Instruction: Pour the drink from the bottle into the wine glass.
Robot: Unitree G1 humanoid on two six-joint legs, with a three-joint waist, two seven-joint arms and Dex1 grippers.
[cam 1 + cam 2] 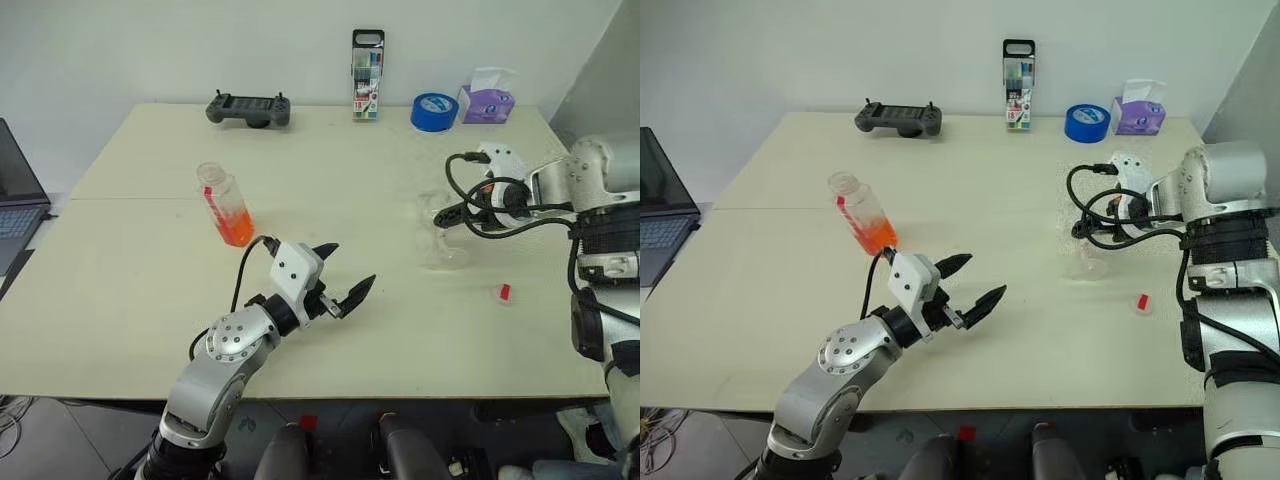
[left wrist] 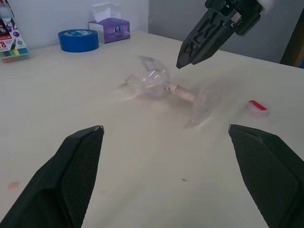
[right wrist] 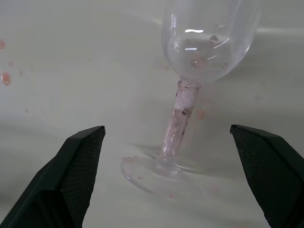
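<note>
The wine glass [image 3: 209, 45] lies sideways, away from the bottle, so my right gripper should grab the stem [image 3: 180, 116] and stand the glass up nearer the bottle before pouring.
The bottle [image 1: 225, 205] stands uncapped on the table's left half, with orange drink [image 1: 237, 228] in its lower part. The wine glass [image 1: 437, 235] lies on its side on the right half, bowl toward the back and foot toward the front, and it is blurred in the left wrist view. My right gripper [image 3: 166, 129] hangs open just above and right of the glass, one finger to each side of the stem [image 3: 183, 114] without touching it. My left gripper [image 1: 352, 265] is open and empty near the front middle, pointing toward the glass [image 2: 156, 80].
A small red cap [image 1: 503, 293] lies right of the glass. Pinkish drops [image 3: 4, 78] spot the table near it. Along the back edge sit a game controller [image 1: 248, 108], a marker case [image 1: 367, 75], blue tape [image 1: 434, 110] and a tissue box [image 1: 486, 100]. A laptop [image 1: 15, 205] is at far left.
</note>
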